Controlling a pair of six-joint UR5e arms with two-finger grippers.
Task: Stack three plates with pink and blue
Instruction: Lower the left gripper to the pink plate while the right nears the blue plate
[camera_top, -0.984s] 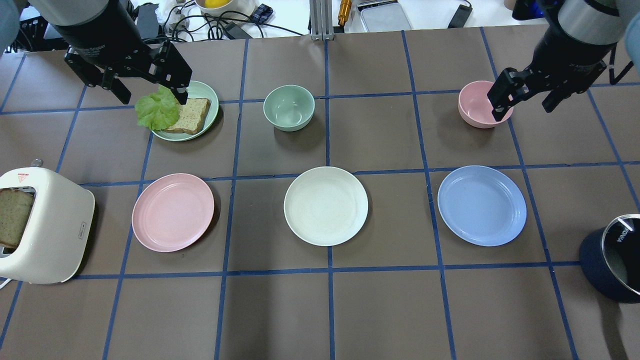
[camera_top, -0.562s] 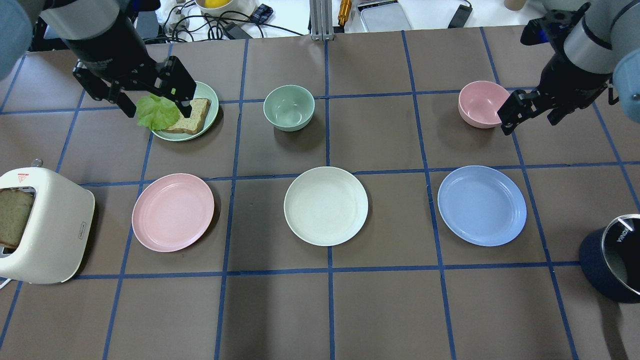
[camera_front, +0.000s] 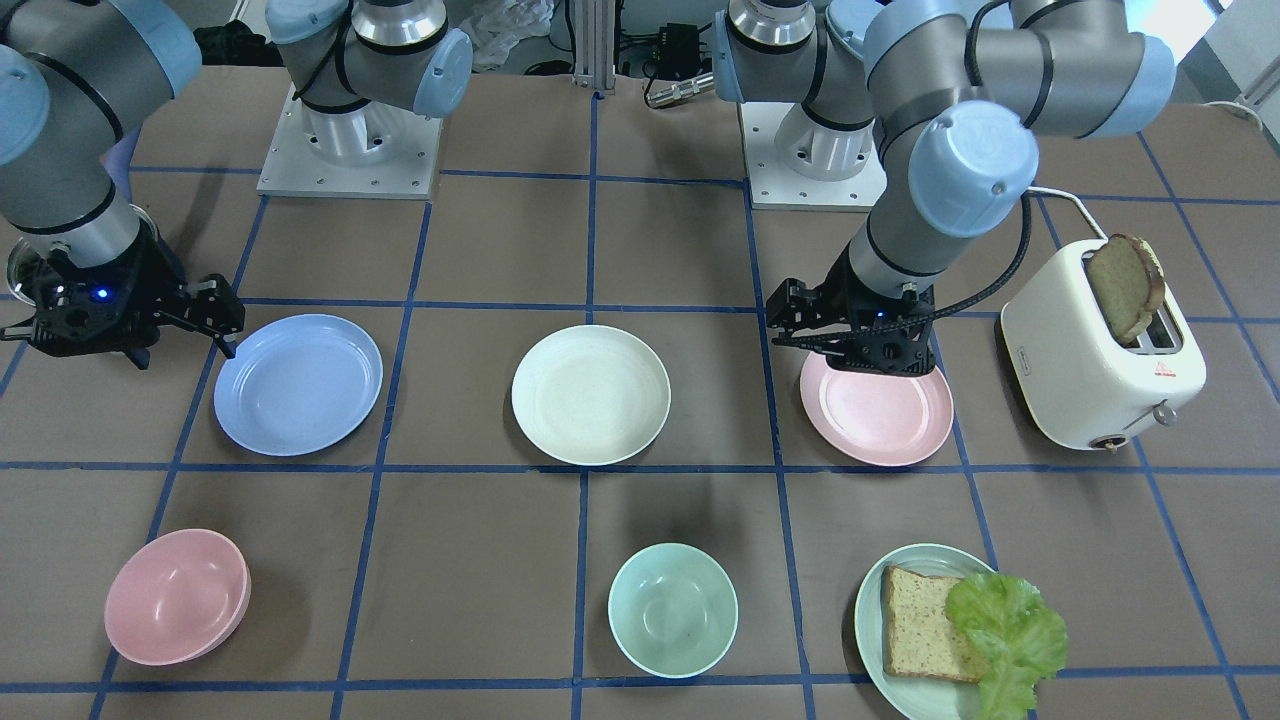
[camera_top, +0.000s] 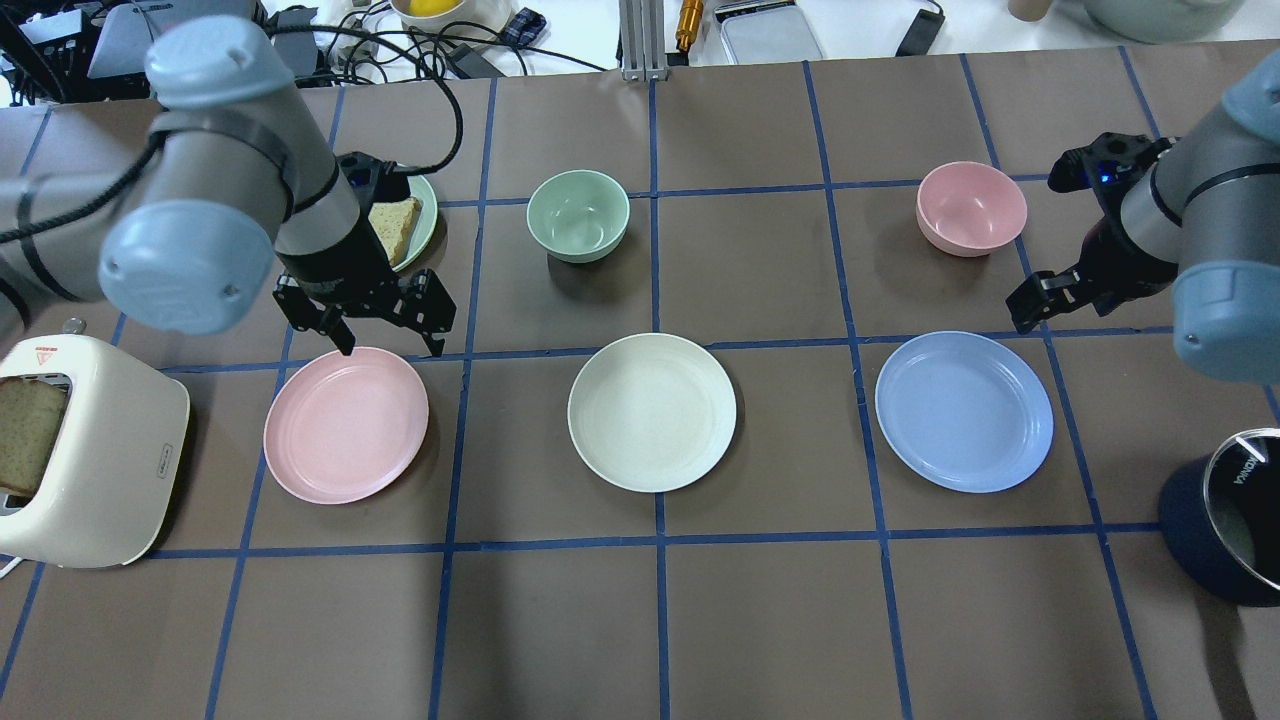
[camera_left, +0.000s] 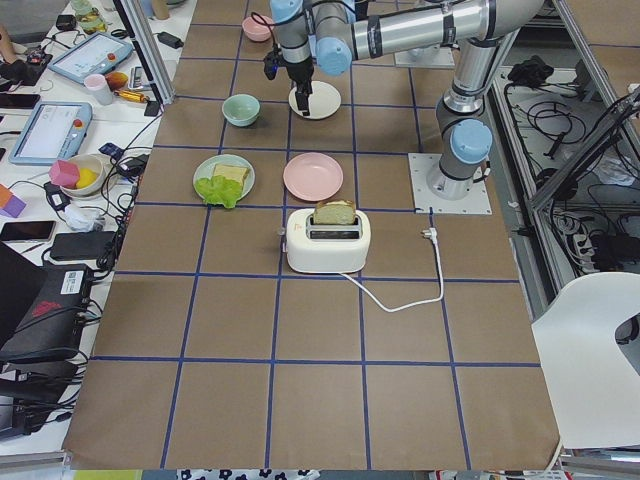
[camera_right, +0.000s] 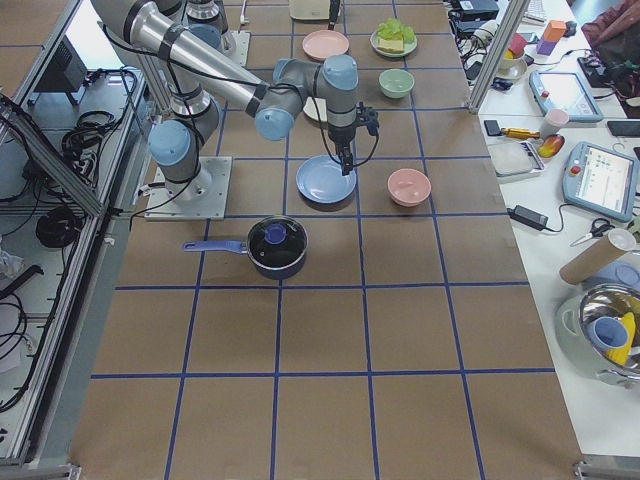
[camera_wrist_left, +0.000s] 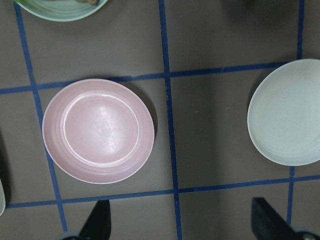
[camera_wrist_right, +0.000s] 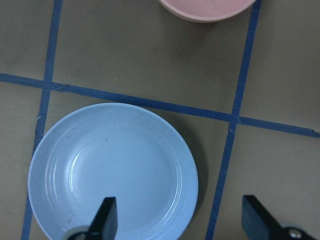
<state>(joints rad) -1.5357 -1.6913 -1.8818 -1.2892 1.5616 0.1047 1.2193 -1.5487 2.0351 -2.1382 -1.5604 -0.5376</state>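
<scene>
I expect the pink plate (camera_front: 877, 415) to nest and almost cover the cream-white plate when I lower it onto that plate, because their round rims (camera_front: 668, 396) are the same size.
Three plates lie in a row: the pale pink plate (camera_top: 346, 425), the cream-white plate (camera_top: 652, 412) and the light blue plate (camera_top: 964, 411). None is stacked. My left gripper (camera_top: 390, 335) is open and empty, hovering over the far edge of the pink plate, which shows in the left part of the left wrist view (camera_wrist_left: 98, 131). My right gripper (camera_top: 1050, 305) is open and empty, just past the far right edge of the blue plate, which shows below it in the right wrist view (camera_wrist_right: 112, 172).
A pale green plate (camera_front: 890, 600) with bread and lettuce sits behind the pink plate, partly hidden by my left arm. A mint bowl (camera_top: 578, 215) and a pink bowl (camera_top: 971, 208) stand in the far row. A toaster (camera_top: 90, 450) is at the left, a dark pot (camera_top: 1230, 515) at the right.
Both arms moved toward the plate row. The left gripper went from the green plate to the pink plate's far edge. The right gripper went from the pink bowl toward the blue plate.
</scene>
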